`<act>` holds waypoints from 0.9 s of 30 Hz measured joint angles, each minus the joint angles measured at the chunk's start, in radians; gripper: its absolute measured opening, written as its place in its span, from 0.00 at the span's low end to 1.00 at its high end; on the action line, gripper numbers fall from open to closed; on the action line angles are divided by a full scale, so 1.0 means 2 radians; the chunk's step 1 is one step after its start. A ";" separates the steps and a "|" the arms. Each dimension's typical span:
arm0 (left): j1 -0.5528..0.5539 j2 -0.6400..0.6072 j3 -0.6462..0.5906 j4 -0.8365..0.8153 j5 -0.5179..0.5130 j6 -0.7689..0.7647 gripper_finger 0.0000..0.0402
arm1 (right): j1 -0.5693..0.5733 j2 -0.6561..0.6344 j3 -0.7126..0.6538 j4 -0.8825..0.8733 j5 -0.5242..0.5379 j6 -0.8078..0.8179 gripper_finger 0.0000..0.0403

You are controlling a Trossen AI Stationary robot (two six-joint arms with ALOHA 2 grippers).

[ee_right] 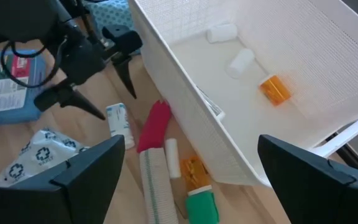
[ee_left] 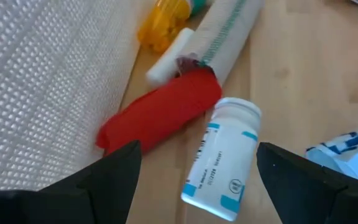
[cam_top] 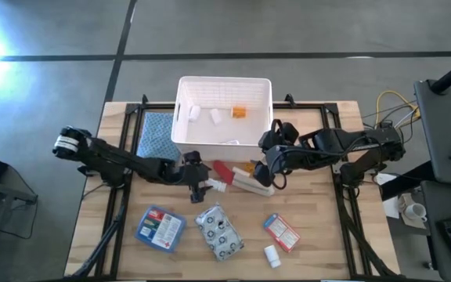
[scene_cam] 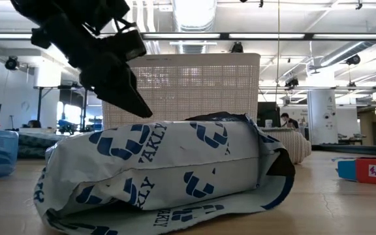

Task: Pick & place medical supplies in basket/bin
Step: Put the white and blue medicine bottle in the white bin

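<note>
The white pill bottle's body [cam_top: 218, 186] is lengthwise between my open fingers, clear of the red tube, so my left gripper should go down next and close around the label [ee_left: 220, 165].
A white pill bottle [ee_left: 222, 158] with a blue-trimmed label lies on its side on the wooden table, just in front of the white basket [cam_top: 224, 110]. My left gripper [ee_left: 197, 151] is open and slants down over it, one finger on each side, with gaps to the bottle. Beside the bottle lie a red tube [ee_left: 163, 115], a cream tube [ee_left: 225, 31] and an orange bottle [ee_left: 163, 22]. My right gripper [cam_top: 271, 168] hangs open above the basket's near right corner. Inside the basket lie two white bottles [ee_right: 221, 32] and an orange one [ee_right: 274, 89].
A spotted pouch [cam_top: 219, 233], a blue packet [cam_top: 160, 227], a red-white packet [cam_top: 281, 232] and a small white bottle [cam_top: 272, 255] lie nearer the table's front edge. A blue checked cloth [cam_top: 156, 133] lies left of the basket. The basket wall [ee_left: 42, 93] stands close beside my left gripper.
</note>
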State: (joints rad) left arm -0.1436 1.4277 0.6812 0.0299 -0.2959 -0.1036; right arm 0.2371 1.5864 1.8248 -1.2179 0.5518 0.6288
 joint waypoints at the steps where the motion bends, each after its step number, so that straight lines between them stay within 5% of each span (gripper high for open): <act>1: 0.000 0.005 0.002 -0.001 0.002 0.005 0.74 | 0.000 0.000 0.000 0.000 0.000 0.000 0.89; 11: -0.008 0.059 0.058 -0.060 -0.010 0.020 0.74 | 0.000 0.000 0.000 -0.003 0.000 0.013 0.89; 16: -0.009 0.080 0.059 -0.073 0.045 0.021 0.74 | 0.000 0.000 -0.001 -0.003 0.000 0.013 0.89; 27: -0.008 0.135 0.079 -0.075 0.040 -0.017 0.73 | 0.000 0.000 -0.019 -0.003 0.009 0.013 0.89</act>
State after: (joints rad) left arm -0.1604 1.6979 0.8389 -0.1209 -0.2169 -0.1371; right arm 0.2367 1.5867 1.7861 -1.2231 0.5691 0.6548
